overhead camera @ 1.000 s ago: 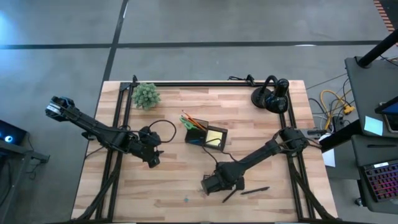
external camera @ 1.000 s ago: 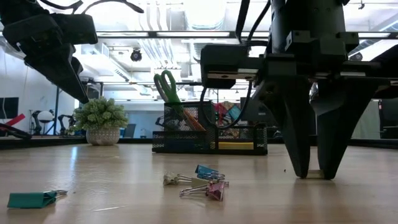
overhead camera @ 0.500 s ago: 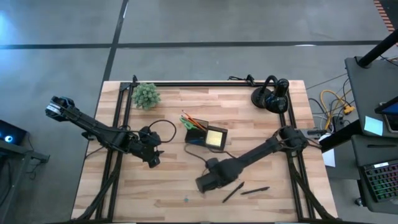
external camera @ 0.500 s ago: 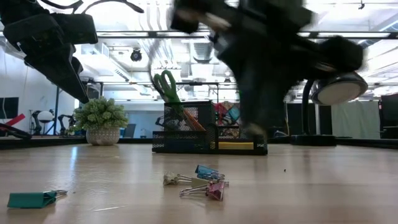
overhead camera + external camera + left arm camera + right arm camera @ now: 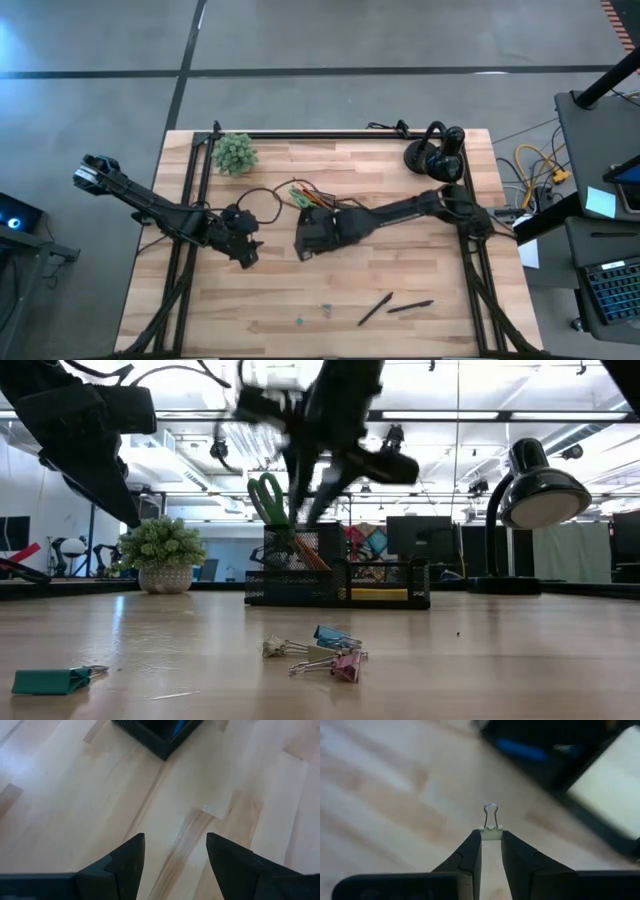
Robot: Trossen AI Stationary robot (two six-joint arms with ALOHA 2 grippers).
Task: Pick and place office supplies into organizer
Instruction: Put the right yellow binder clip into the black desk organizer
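Observation:
My right gripper should carry on going to the blue item's compartment [image 5: 532, 751] and let go inside it, because the pale clip [image 5: 491, 834] is clear of the wood and the way there is open.
My right gripper [image 5: 491, 840] is shut on a small pale binder clip [image 5: 491, 833]. In the high view it hovers at the near-left side of the black organizer [image 5: 340, 575], hiding most of it. Green-handled scissors [image 5: 266, 495] and orange pencils [image 5: 300, 190] stand in the organizer, and the yellow sticky pad [image 5: 610, 785] lies in it. Two black pens [image 5: 392, 306] lie on the table near its near edge. Several coloured clips [image 5: 330, 650] lie on the wood. My left gripper [image 5: 175, 852] is open above bare wood, left of the organizer. My right gripper pinches the clip's pale body [image 5: 491, 834] between its two fingertips [image 5: 475, 845]. The wire handle [image 5: 491, 812] sticks out ahead, past the fingertips. The clip is lifted clear of the table.
A small potted plant [image 5: 236, 152] stands at the far left corner. A round black lamp-like object [image 5: 437, 150] stands at the far right. A teal clip [image 5: 50, 680] lies near the near edge. A black cable [image 5: 262, 200] loops between my left gripper and the organizer.
My right gripper has risen from the table beside the pens and swung toward the far-left, arriving at the organizer with the clip between its fingers. The pens and the loose clips have stayed where they were.

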